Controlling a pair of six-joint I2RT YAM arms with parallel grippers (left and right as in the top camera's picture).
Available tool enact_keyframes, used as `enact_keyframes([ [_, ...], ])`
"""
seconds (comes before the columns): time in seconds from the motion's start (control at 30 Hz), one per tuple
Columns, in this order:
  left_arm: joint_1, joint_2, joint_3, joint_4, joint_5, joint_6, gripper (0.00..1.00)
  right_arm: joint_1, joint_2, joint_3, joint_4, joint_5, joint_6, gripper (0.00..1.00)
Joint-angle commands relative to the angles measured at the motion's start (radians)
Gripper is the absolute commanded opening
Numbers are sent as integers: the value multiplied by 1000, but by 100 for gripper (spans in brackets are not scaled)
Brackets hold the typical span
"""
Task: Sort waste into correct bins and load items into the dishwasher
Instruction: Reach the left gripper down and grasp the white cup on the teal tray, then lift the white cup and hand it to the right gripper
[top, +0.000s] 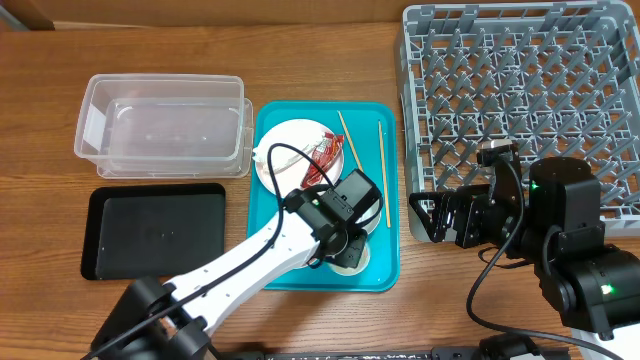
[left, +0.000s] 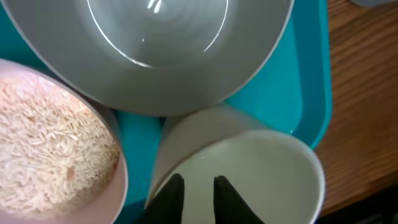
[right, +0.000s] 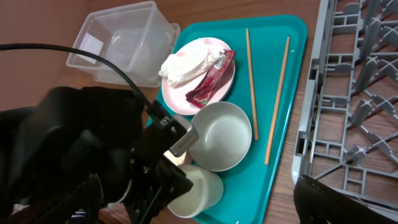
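Note:
The robot's left gripper has both fingers over the small white cup's opening (left: 258, 180), so it should spread them and place them astride the cup's rim (left: 161, 184) before it lifts the cup.
My left gripper (left: 198, 190) hovers over the mouth of the small white cup (left: 261, 168), fingers narrowly apart with nothing between them. The cup is upright on the teal tray (top: 385, 265). Next to it are the grey bowl (left: 155, 56) and the pink dish of rice (left: 50, 149). The plate (right: 214, 99) holds the white napkin (right: 183, 65) and the red wrapper (right: 211, 81). Two chopsticks (right: 250, 81) (right: 278, 93) lie on the tray's right side. My right gripper (top: 437, 215) is open and empty by the dish rack's (top: 530, 100) front left corner.
The clear tub (top: 160, 125) stands at the back left, with the black tray (top: 155, 230) in front of it. My left arm (top: 270, 250) reaches diagonally over the teal tray and hides the rice dish from above.

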Motion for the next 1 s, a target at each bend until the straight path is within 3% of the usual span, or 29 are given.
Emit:
enact_keyframes([
  [0.0, 4, -9, 5, -19, 24, -13, 10, -2, -9, 33, 2, -12, 5, 100],
  [0.07, 5, -24, 30, -53, 24, -13, 5, -2, -9, 33, 2, -12, 5, 100],
  [0.2, 5, -72, 100, -126, 24, -7, 5, -2, -9, 33, 2, -12, 5, 100],
  [0.23, 5, -84, 113, -135, 24, 2, 10, -2, -9, 33, 2, -12, 5, 100],
  [0.37, 5, -112, 132, -166, -42, 6, 50, -2, -9, 33, 2, -12, 5, 100],
  [0.5, 5, -85, 87, -152, -95, -3, 60, -2, -9, 33, 2, -12, 5, 100],
  [0.67, 5, -13, 44, -110, -88, -25, 54, -2, -9, 33, 1, -12, 5, 100],
  [0.77, 5, 21, 44, -91, -58, -24, 46, -2, -9, 33, 1, -12, 5, 100],
  [0.83, 5, 34, 44, -85, -35, -24, 35, -2, -9, 33, 1, -12, 5, 100],
  [0.9, 8, 35, 47, -97, -5, -23, 11, -2, -9, 33, 1, -12, 5, 100],
  [0.93, 12, 32, 57, -116, 10, -20, 4, -2, -9, 33, 0, -12, 5, 100],
  [0.97, 20, 29, 69, -134, 17, -19, 4, -2, -9, 33, -2, -12, 5, 100],
])
